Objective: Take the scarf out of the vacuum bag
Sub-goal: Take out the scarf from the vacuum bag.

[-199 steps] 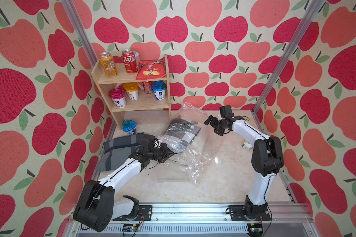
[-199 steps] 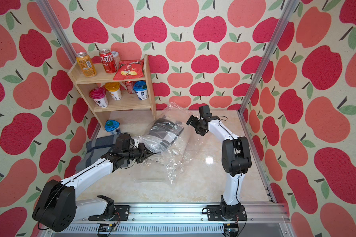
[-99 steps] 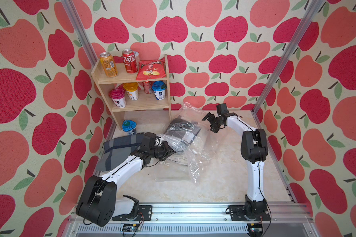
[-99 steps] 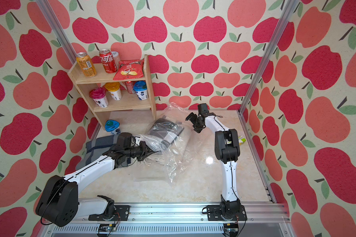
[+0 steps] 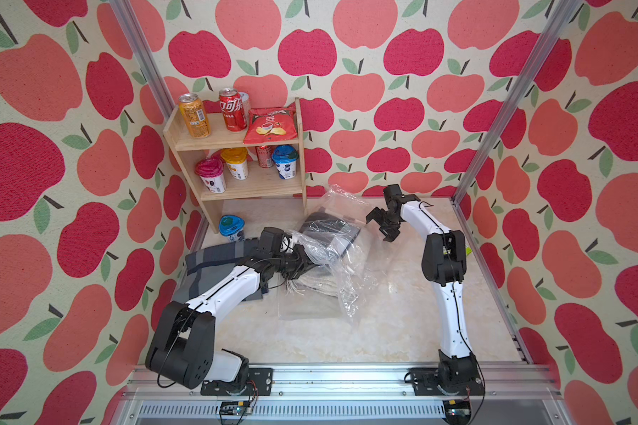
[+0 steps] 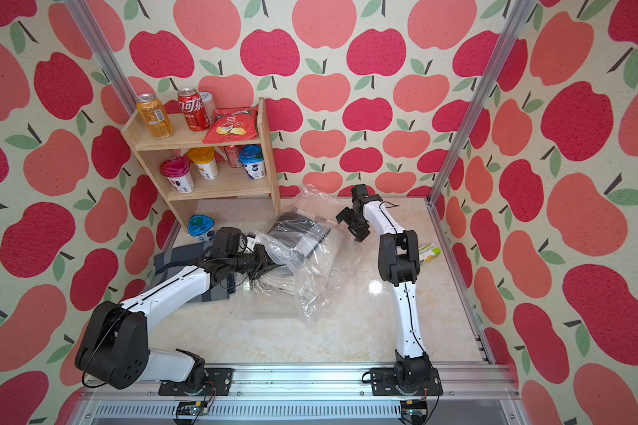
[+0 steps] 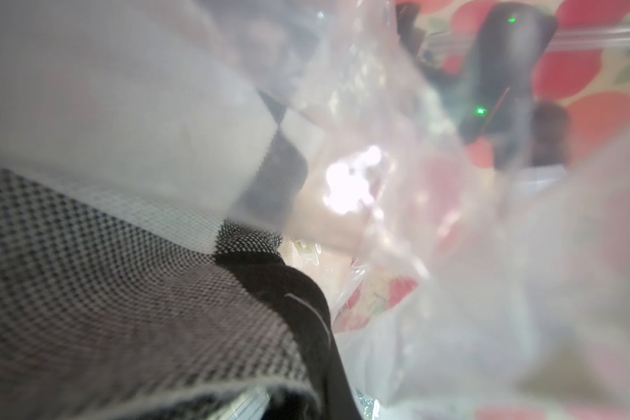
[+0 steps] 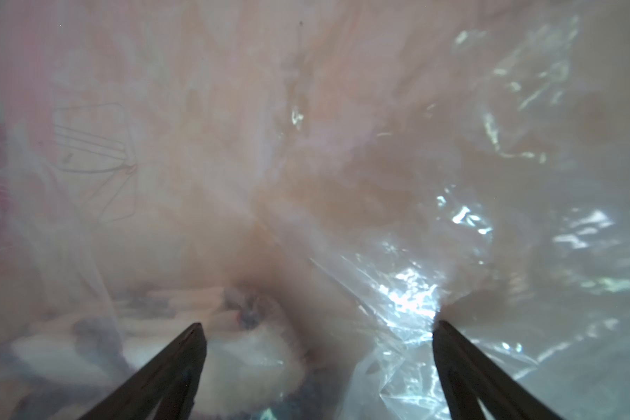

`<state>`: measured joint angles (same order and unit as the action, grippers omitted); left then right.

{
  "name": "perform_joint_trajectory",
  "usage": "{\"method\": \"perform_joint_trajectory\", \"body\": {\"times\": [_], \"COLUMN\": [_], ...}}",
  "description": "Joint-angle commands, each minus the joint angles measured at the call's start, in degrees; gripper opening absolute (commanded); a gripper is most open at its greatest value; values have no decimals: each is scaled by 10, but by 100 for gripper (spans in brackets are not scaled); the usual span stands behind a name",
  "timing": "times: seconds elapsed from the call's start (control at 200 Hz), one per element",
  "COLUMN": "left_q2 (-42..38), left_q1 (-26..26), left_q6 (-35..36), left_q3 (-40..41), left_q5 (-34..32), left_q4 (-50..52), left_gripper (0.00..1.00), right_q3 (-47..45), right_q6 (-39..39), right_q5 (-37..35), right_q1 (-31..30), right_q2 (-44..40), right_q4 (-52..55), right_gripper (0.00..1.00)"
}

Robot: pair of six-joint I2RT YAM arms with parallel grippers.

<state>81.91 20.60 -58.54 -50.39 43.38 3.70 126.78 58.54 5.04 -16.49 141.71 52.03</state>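
Note:
The scarf's folds (image 5: pixel 331 230) lie inside the loose vacuum bag, so my right gripper should steady the bag's far side (image 5: pixel 361 212) while my left gripper draws the scarf out.
The clear, crinkly vacuum bag (image 5: pixel 347 290) (image 6: pixel 310 290) lies mid-table in both top views. A folded grey, black and white scarf (image 5: pixel 330 230) (image 6: pixel 299 230) shows through it at the far end. My left gripper (image 5: pixel 302 263) (image 6: pixel 267 265) reaches into the bag's left side and is shut. In the left wrist view the houndstooth scarf (image 7: pixel 106 291) runs down over the jaws and hides them, with bag film (image 7: pixel 524 254) around it. My right gripper (image 5: pixel 380 225) (image 6: pixel 350 226) (image 8: pixel 318 325) hangs open over the bag's far right corner, with film (image 8: pixel 451 218) and part of the scarf under it below.
A wooden shelf (image 5: pixel 236 140) with cans, cups and a crisp bag stands at the back left, a blue cup (image 5: pixel 231 226) at its foot. A dark striped cloth (image 5: pixel 210 261) lies under my left arm. A beige fringed cloth (image 5: pixel 310 285) lies beneath the left gripper. A small packet (image 6: pixel 430 254) sits by the right wall.
The right arm's elbow has swung left and more upright while its open gripper stayed near the bag's far corner. The left gripper stayed shut and shifted only slightly.

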Motion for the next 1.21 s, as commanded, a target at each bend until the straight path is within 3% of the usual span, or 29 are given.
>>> {"method": "perform_joint_trajectory", "body": {"times": [0.0,0.15,0.38,0.635,1.2], "left_q2": [27,64,71,-4,-156], "left_q1": [-6,-4,20,41,13], "left_q6": [39,48,55,91,154], "left_q3": [-48,-91,-118,-121,-68], "left_q5": [26,42,58,46,55], "left_q4": [0,6,26,123,272], "left_gripper": [0,0,0,0,0], "right_q3": [40,24,-39,-53,-48], "right_q6": [25,54,71,93,118], "right_q5": [-94,-131,-123,-109,-107], "right_q1": [1,18,54,73,76], "right_q2": [42,46,29,29,34], "right_q4": [133,165,151,154,159], "right_gripper": [100,100,100,100,100]}}
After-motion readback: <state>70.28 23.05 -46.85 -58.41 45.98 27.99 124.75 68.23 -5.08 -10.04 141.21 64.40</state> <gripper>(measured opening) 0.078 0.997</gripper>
